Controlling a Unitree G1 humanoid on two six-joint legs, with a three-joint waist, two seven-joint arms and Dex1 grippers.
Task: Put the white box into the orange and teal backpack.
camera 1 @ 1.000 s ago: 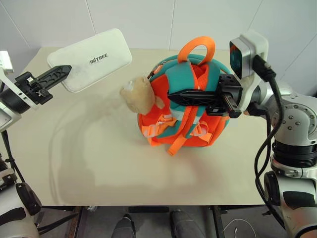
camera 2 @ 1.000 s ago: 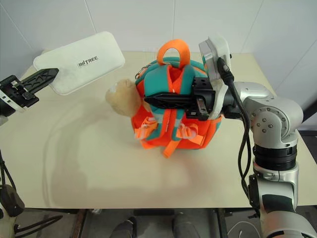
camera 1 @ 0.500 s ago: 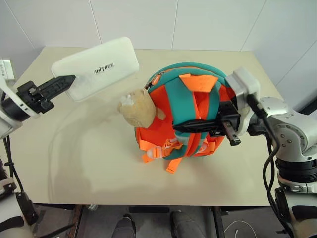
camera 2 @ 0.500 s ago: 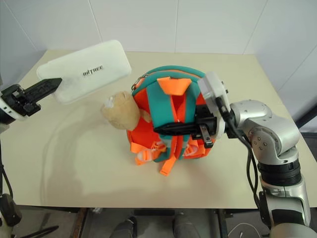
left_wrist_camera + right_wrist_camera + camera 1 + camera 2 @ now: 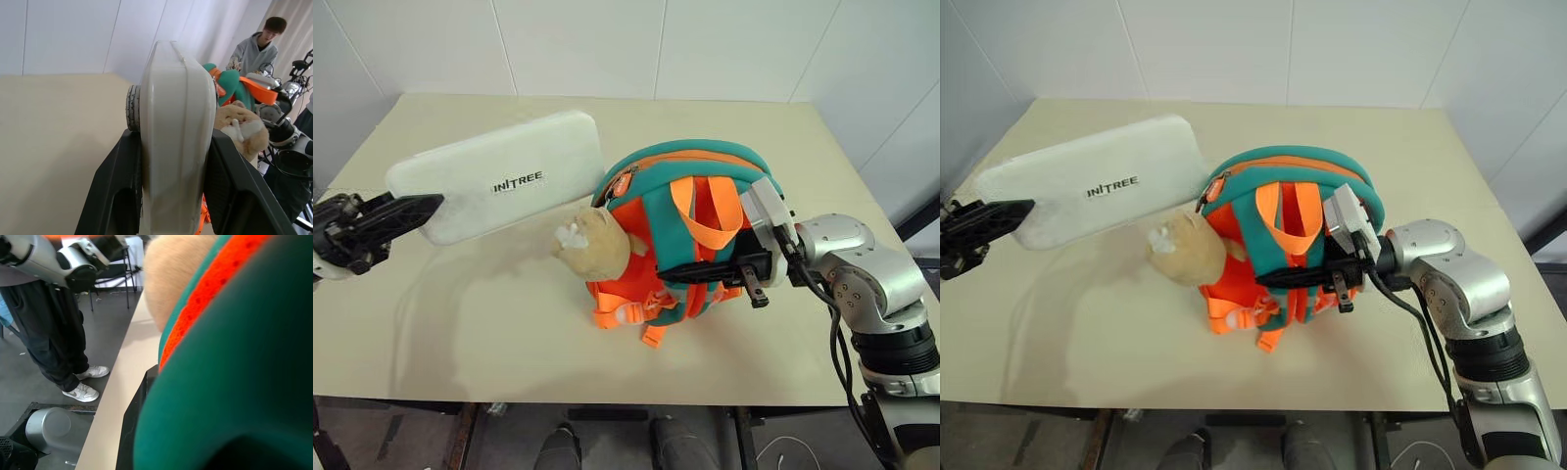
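My left gripper needs to turn the white box toward the backpack's zipper opening first, as the box's loose end still points past the backpack; then it will move the box in until it sits inside, and let go.
The white box, flat and long with dark lettering on its lid, hangs above the table's left side. My left gripper is shut on its near left end. In the left wrist view the box stands edge-on between the two black fingers. The orange and teal backpack stands on the table at centre right, its top leaning toward the box. My right gripper reaches in from the right and is shut on the backpack's teal padded straps.
A beige plush toy charm hangs on the backpack's left side, between box and backpack. The beige table has bare room in front and at the left. A person stands beyond the table, with legs beside its edge.
The right gripper has come down with the backpack, which now rests lower and tipped, its handle loop fallen forward. The left gripper has drawn the box back toward me. The camera has hardly shifted.
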